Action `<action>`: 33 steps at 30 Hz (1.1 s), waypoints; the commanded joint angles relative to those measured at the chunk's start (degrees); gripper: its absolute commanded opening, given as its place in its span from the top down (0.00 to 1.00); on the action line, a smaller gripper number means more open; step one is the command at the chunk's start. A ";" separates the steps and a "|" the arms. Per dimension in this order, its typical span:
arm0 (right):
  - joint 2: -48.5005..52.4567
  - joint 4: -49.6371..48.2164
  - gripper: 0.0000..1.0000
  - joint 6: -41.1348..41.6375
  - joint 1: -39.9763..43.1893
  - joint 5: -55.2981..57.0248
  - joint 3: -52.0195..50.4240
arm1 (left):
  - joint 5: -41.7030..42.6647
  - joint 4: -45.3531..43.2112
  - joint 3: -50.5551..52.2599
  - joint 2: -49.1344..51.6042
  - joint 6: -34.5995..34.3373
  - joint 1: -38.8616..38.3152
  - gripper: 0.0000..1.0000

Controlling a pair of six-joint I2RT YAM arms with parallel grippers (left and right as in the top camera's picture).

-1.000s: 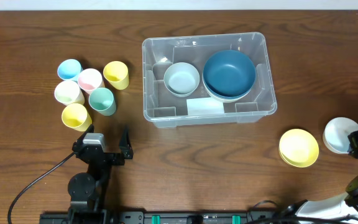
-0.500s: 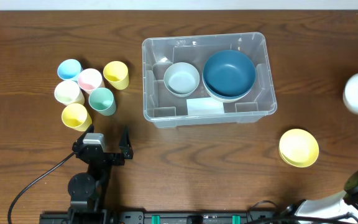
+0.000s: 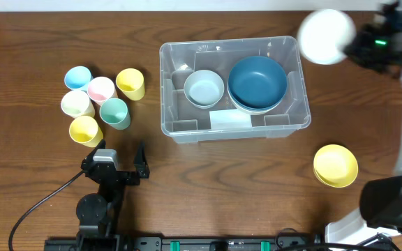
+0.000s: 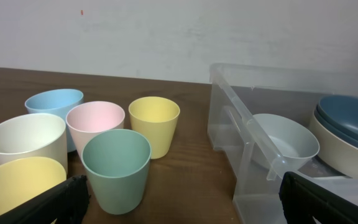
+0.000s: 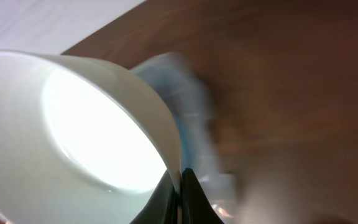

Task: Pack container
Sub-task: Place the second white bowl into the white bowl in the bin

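Note:
The pale grey-blue bowl (image 3: pixel 204 88) is open and empty. My right gripper should keep moving the upright white bowl (image 3: pixel 325 36) over it and let go once one bowl sits inside the other.
The clear container (image 3: pixel 165 104) stands mid-table, holding a pale grey-blue bowl (image 3: pixel 204 88) and a dark blue bowl (image 3: pixel 257 82) nested in a lighter one. My right gripper (image 3: pixel 350 46) is shut on the rim of a white bowl (image 3: pixel 326 35), which hangs blurred above the container's back right corner. In the right wrist view the fingers (image 5: pixel 166 193) pinch the white bowl's (image 5: pixel 73 137) wall. My left gripper (image 3: pixel 121 159) rests open near the front edge, empty. From its wrist view, the left gripper (image 4: pixel 181 200) faces a green cup (image 4: pixel 115 168) and the container (image 4: pixel 244 134).
Several pastel cups cluster at the left: blue (image 3: pixel 77 77), pink (image 3: pixel 101 89), yellow (image 3: pixel 130 83), white (image 3: pixel 76 104), green (image 3: pixel 114 113) and yellow (image 3: pixel 85 130). A yellow bowl (image 3: pixel 335 165) sits on the table at the front right.
My right gripper has carried the white bowl from the table's right front, up and back-left to above the container's back right corner. The left arm has not moved.

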State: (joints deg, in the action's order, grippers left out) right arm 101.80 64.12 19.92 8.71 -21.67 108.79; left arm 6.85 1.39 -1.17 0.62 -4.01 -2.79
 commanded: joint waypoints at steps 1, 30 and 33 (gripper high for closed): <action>0.81 -2.12 0.99 4.02 -8.72 3.21 0.96 | 0.42 2.05 0.94 -0.33 0.98 -0.13 0.02; 19.45 -9.05 0.99 8.31 -34.12 11.10 0.96 | 0.42 2.05 0.94 -0.33 0.98 -0.13 0.02; 20.68 -9.07 0.99 8.28 -34.93 11.17 0.96 | 0.42 2.05 0.94 -0.33 0.98 -0.13 0.02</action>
State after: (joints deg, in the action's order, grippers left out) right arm 120.20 55.00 28.08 -24.93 -11.46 108.97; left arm 6.85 1.41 -1.17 0.62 -4.01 -2.79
